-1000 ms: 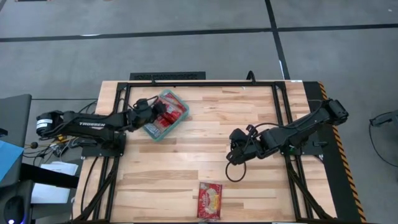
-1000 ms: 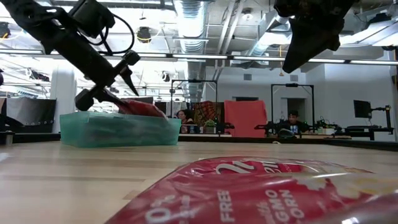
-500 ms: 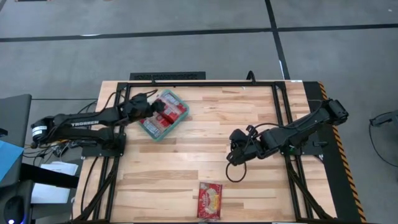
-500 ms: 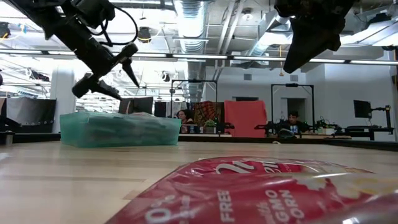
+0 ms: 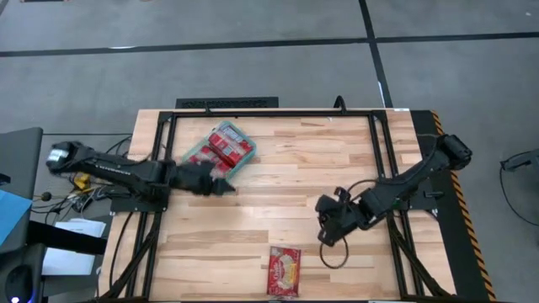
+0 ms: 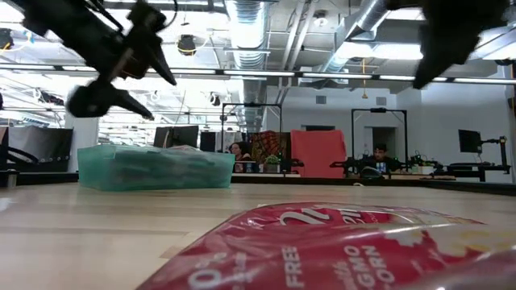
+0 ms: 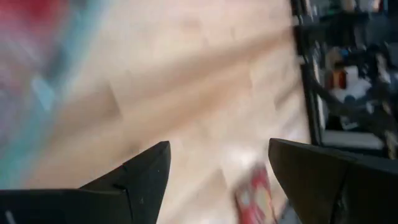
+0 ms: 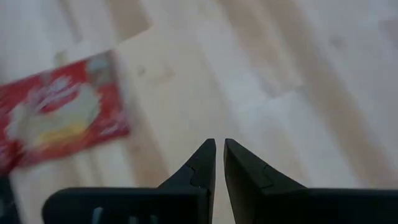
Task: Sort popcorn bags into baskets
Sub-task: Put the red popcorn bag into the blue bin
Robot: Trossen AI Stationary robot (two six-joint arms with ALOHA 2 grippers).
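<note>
Clear wood (image 5: 251, 225) leads to the lone red bag, so my open left gripper keeps going toward the bag's long edge (image 5: 270, 268) and closes there.
The teal tray (image 5: 221, 150) stands on the far left part of the table, with several red popcorn bags (image 5: 227, 147) lying in it; it also shows in the low view (image 6: 153, 167). One more red bag (image 5: 284, 271) lies flat at the table's near edge, and shows in the low view (image 6: 339, 250) and both wrist views (image 8: 59, 121) (image 7: 255, 193). My left gripper (image 5: 224, 188) hovers open just near-side of the tray, holding nothing (image 7: 217, 146). My right gripper (image 5: 325, 234) hangs shut above the table, up and to the right of the lone bag (image 8: 219, 143).
A black frame (image 5: 269, 114) runs along the table's far edge and down both sides. Bare wood (image 5: 278, 194) lies between the tray and the lone bag. Beyond the table the low view shows a room with screens and seated people (image 6: 379, 157).
My left gripper has let go of a red bag, which now lies in the tray, then risen and swung away from the tray toward the near edge and the middle. My right gripper has moved toward the near edge, closer to the lone bag.
</note>
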